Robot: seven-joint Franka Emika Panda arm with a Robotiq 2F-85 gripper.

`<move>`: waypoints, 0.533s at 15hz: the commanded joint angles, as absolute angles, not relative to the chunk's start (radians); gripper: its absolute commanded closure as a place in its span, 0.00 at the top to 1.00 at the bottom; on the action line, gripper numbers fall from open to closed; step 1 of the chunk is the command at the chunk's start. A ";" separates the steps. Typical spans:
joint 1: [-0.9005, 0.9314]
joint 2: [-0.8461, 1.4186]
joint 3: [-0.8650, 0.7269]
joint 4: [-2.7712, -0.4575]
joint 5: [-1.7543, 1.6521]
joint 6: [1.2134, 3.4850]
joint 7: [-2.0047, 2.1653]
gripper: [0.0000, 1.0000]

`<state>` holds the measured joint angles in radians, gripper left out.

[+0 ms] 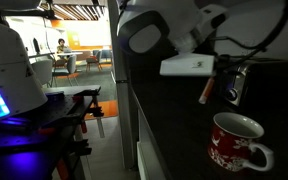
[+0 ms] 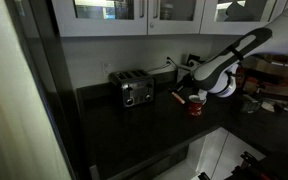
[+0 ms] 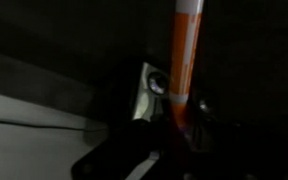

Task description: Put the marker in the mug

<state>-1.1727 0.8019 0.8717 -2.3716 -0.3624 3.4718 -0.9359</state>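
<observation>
Next, my gripper lifts the marker (image 2: pixel 178 97) and moves it over the mug's opening (image 1: pixel 238 126) before lowering it, because the marker hangs low on the toaster's side of the mug.
The red mug (image 1: pixel 236 142) with a white inside and white pattern stands on the dark counter; it also shows in an exterior view (image 2: pixel 195 106). My gripper (image 1: pixel 217 85) hangs above and a little to the side of the mug, shut on the orange-red marker (image 1: pixel 207 90), which sticks out below the fingers at a slant. In an exterior view the gripper (image 2: pixel 187 90) holds the marker (image 2: pixel 177 97) just beside the mug. In the wrist view the marker (image 3: pixel 185 60) runs up from between my dark fingers (image 3: pixel 180 140), pale end at the top.
A dark boxy toaster (image 2: pixel 135 91) stands on the counter (image 2: pixel 134 125) away from the mug. Cabinets (image 2: pixel 134 12) hang above. The toaster's silver panel with a round knob shows behind the marker in the wrist view.
</observation>
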 commanded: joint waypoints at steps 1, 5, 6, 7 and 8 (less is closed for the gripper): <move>-1.311 0.920 0.998 -2.262 -0.359 3.469 -0.954 0.05; -1.376 0.987 1.052 -2.178 -0.338 3.462 -0.968 0.05; -1.373 0.985 1.045 -2.186 -0.334 3.460 -0.964 0.05; -1.353 0.977 1.021 -2.204 -0.330 3.460 -0.958 0.05; -1.333 0.959 1.003 -2.229 -0.325 3.457 -0.951 0.05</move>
